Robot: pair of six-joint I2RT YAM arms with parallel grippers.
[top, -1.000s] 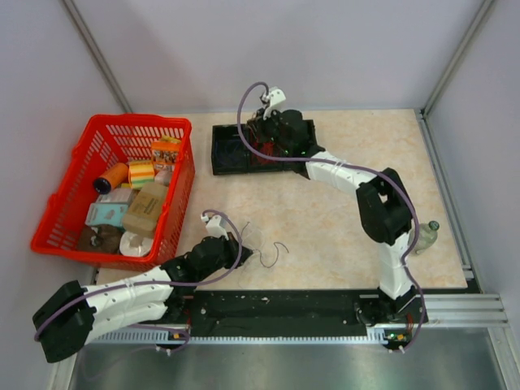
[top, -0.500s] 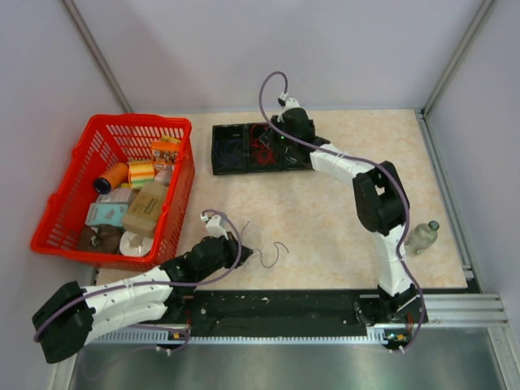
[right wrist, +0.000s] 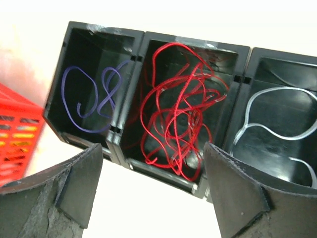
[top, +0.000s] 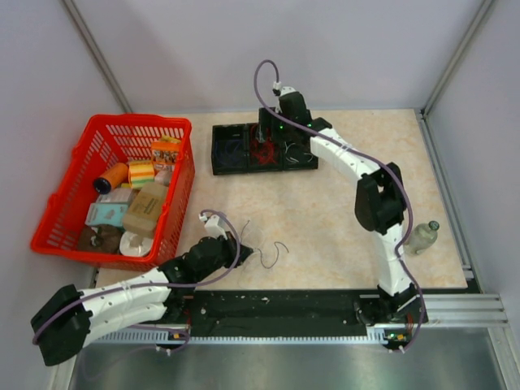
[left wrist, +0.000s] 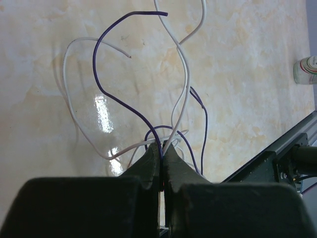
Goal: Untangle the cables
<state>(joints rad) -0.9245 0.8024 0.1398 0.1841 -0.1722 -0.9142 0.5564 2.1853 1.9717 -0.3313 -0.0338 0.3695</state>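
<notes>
My left gripper pinches the tangle and a white cable reaches clear of it, so my right gripper keeps approaching until its fingers surround that cable.
A small tangle of purple and white cables is held just above the table near the front. My left gripper is shut on it; in the left wrist view the fingertips pinch a purple cable and a white cable together. My right gripper hangs open over the black three-compartment tray with nothing between its fingers. In that tray, purple cables fill the left compartment, red cables the middle, and white cables the right.
A red basket full of groceries stands at the left. A small bottle lies near the right edge, also visible from the left wrist. A black rail runs along the table's near edge.
The right wrist has swung round over the tray's middle compartment and its jaws have opened wide. The left arm and the tangle have not moved.
</notes>
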